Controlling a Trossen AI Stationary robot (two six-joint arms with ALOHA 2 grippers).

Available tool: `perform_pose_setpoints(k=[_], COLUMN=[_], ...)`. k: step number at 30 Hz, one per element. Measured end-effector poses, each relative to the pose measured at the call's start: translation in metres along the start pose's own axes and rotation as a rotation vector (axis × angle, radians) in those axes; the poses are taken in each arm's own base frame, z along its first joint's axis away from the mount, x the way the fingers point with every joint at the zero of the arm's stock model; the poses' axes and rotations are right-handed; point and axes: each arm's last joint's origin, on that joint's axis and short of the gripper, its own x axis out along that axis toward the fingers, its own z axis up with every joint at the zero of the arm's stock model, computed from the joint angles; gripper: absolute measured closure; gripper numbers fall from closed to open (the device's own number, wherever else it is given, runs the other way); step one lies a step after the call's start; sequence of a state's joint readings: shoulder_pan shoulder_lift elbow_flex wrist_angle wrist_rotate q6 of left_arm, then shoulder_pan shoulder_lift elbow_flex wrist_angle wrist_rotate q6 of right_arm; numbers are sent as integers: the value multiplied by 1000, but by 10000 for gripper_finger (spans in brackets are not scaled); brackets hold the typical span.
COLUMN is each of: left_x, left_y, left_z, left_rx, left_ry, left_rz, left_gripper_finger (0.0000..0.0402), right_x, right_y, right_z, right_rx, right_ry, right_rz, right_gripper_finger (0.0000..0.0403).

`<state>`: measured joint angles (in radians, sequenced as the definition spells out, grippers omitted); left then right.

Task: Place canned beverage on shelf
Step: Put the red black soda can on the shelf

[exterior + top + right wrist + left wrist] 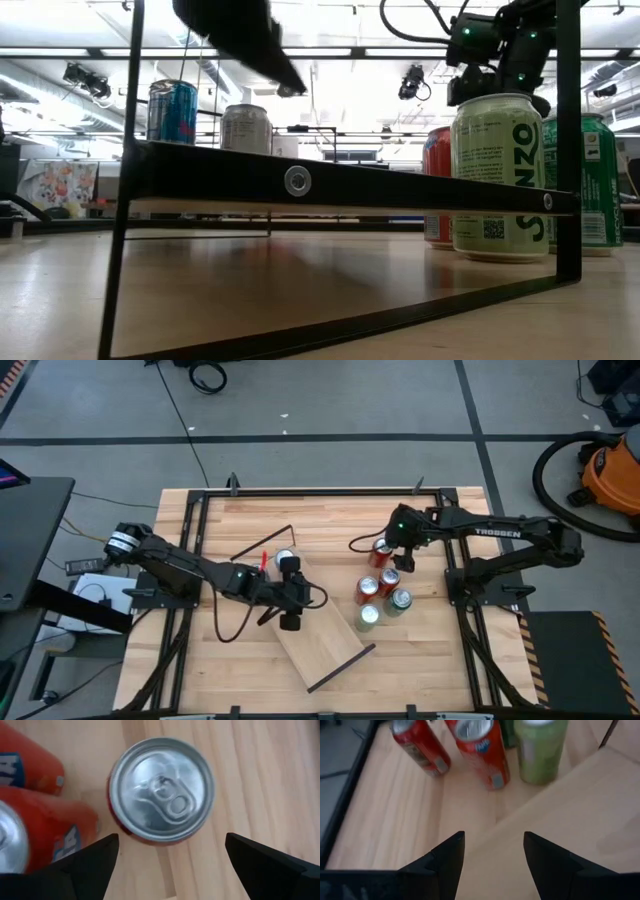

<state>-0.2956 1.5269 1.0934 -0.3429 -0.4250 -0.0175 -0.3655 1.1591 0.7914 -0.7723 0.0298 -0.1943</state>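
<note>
The farthest red can (380, 548) is standing away from my left gripper at the shelf. My right gripper should pick the can up and pass it to my left gripper.
The shelf (325, 635) is a pale plank on black rod frames, lying slantwise at the table's middle; it also shows in the low view (400, 190). A blue can (172, 112) and a silver can (246, 128) stand on it. Several cans stand on the table at the right, red ones (366, 590) and green ones (400, 600). My right gripper (395, 550) is open, above the farthest red can (160, 790), with one finger out to each side of it. My left gripper (494, 845) is open and empty over the shelf's far end (300, 597).
A black metal frame (200, 510) runs around the tabletop. The black rod (262, 542) at the shelf's far end is part of its frame. Bare wood (430, 660) lies at the near right of the table.
</note>
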Motion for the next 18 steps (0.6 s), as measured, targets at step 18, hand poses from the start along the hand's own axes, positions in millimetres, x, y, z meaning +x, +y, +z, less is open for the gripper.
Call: perform_pose_setpoints(k=[18], left_x=[1], left_y=[-5], left_z=[-8], left_rx=[-83], left_ry=[32], left_rz=[-34], left_gripper_finger=[189], right_x=[35], right_y=[3], right_z=[20], right_rx=[-5], right_ry=[-23], right_rz=[4], right_gripper_finger=[38])
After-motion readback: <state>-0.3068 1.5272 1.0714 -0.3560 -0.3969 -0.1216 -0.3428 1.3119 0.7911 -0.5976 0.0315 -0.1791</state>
